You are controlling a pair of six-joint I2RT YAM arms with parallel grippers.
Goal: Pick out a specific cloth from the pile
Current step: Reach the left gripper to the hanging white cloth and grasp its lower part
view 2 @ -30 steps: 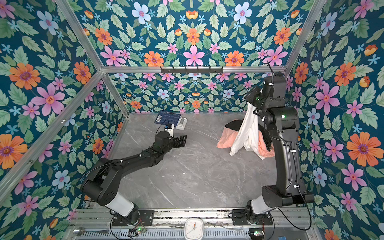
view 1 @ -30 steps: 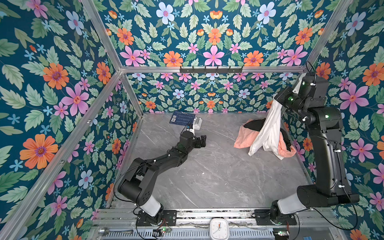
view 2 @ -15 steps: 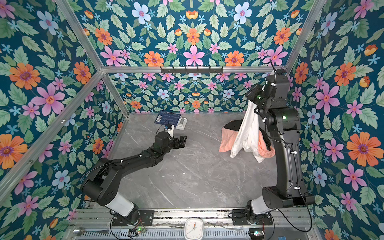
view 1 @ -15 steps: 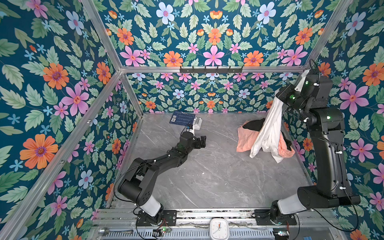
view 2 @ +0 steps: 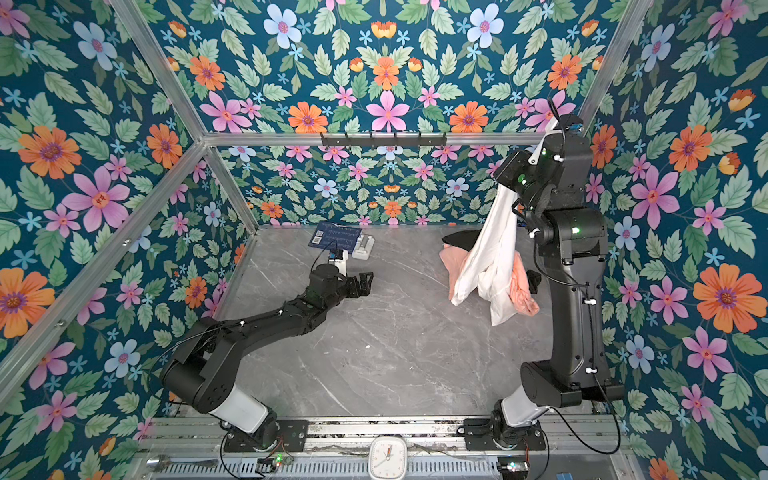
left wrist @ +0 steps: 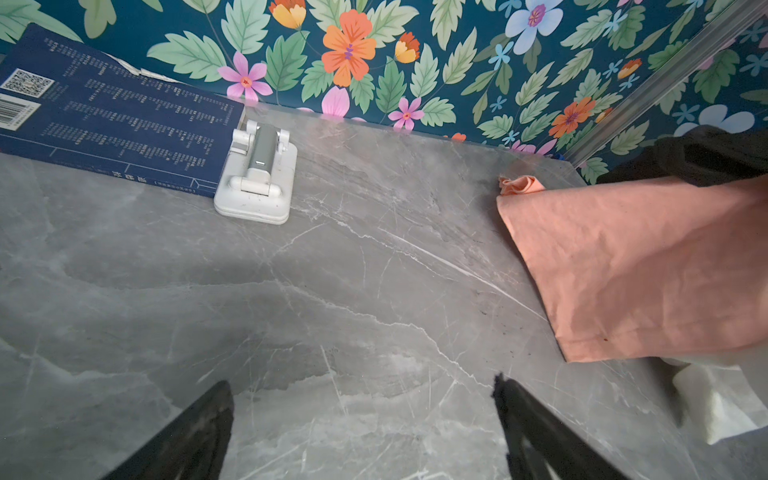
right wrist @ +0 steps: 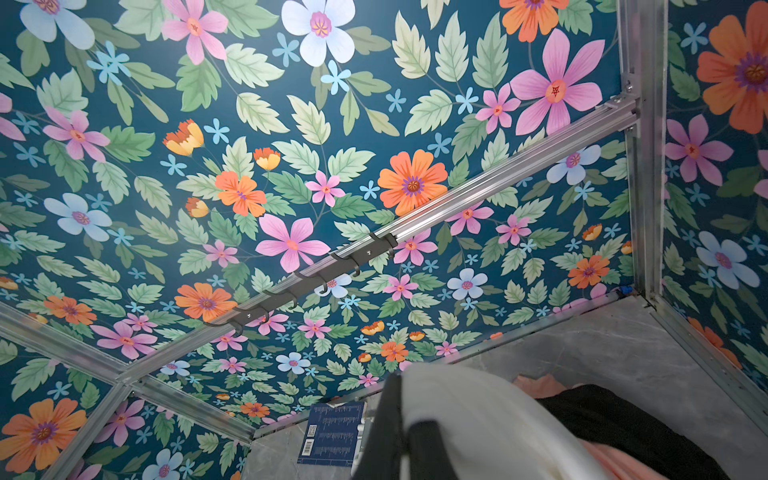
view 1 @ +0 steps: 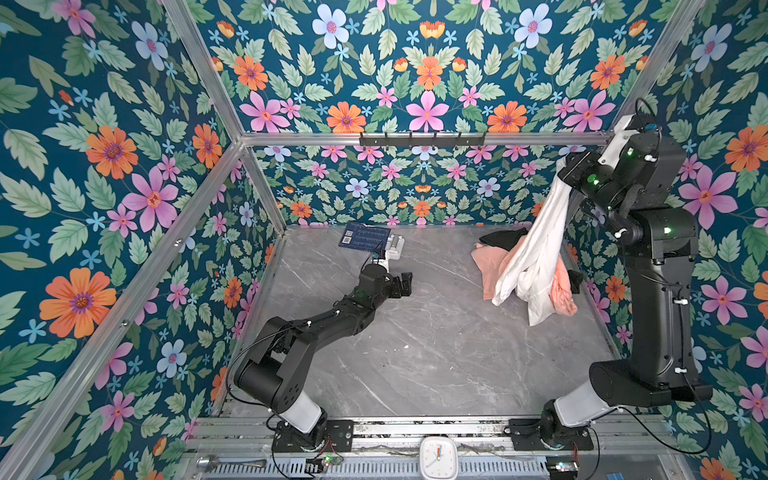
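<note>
My open left gripper keeps moving toward that edge [view 2: 457, 300] until it closes there, because the white garment's lower edge [view 1: 499, 299] hangs in front of the peach garment.
The cloth [view 1: 536, 249] [view 2: 490, 249], a white garment, hangs in a long drape from my right gripper [view 1: 567, 166] [view 2: 505, 174], which is raised high by the right wall and shut on its top. In the right wrist view the white fabric [right wrist: 478, 415] bulges out past the dark fingers [right wrist: 388, 415]. Its lower end reaches down onto the pile, where a peach garment [view 1: 488, 266] [left wrist: 644, 266] and a black one [view 1: 498, 239] [left wrist: 698, 158] lie. My left gripper [view 1: 405, 282] [left wrist: 361, 386] is open and empty, low over the table, left of the pile.
A blue book [view 1: 365, 239] and a white hinged device [view 1: 395, 245] lie at the back of the grey marble table [view 1: 415, 353]. A black hook rail [view 1: 419, 139] runs along the back wall. Floral walls close in three sides. A small clock [view 1: 438, 453] sits at the front.
My right gripper has risen and drawn back toward the right wall, pulling the white cloth higher out of the pile. The left arm has stayed still.
</note>
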